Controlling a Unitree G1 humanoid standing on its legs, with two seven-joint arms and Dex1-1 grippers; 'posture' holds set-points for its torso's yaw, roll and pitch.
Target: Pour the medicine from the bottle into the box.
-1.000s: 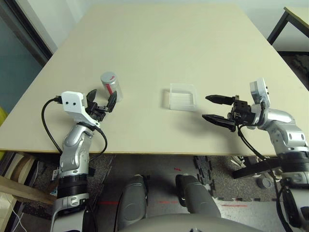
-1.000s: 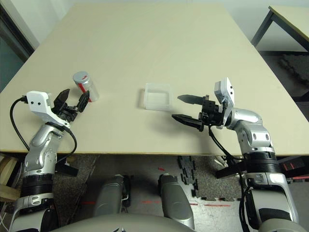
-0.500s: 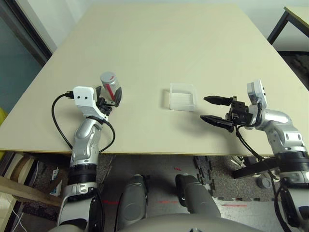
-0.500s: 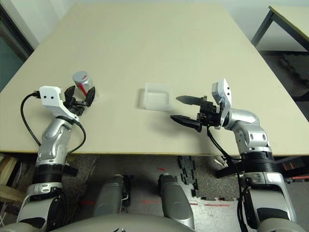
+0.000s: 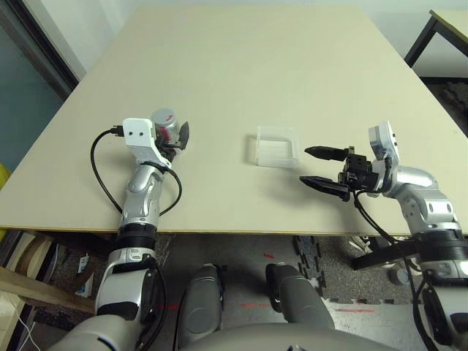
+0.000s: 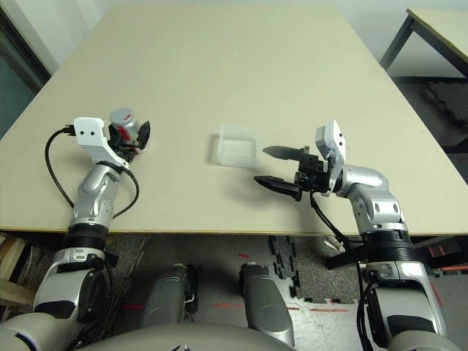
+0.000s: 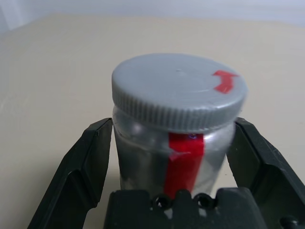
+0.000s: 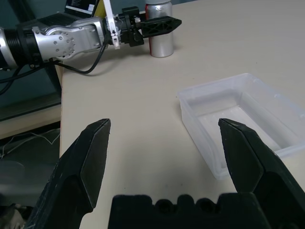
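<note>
I expect the grey cap [image 7: 174, 88] to twist off when I turn it with my right gripper, because it has a ridged rim and a curved red arrow [image 7: 225, 81].
The bottle [image 5: 167, 123] stands upright at the table's left, silver-grey with a red stripe and a grey cap [image 7: 178, 90] marked red. My left gripper [image 5: 174, 136] is open and straddles it, one black finger [image 7: 90, 162] close on each side of its body; whether they touch it I cannot tell. The medicine is hidden. The box [image 5: 276, 145], clear and low-walled, sits at mid-table and looks empty in the right wrist view [image 8: 243, 112]. Just right of the box, my right gripper [image 5: 306, 166] hovers open with nothing between its fingers, pointing toward it.
The beige table [image 5: 241, 66] stretches far back behind the box and bottle. Its front edge [image 5: 241, 232] runs just below both forearms. A black cable [image 5: 99, 168] loops off my left wrist. Another table's corner [image 5: 450, 22] stands at the far right.
My left gripper has advanced to the bottle and now has it between its open fingers. The right gripper has drifted slightly left toward the box. Bottle and box have stayed put.
</note>
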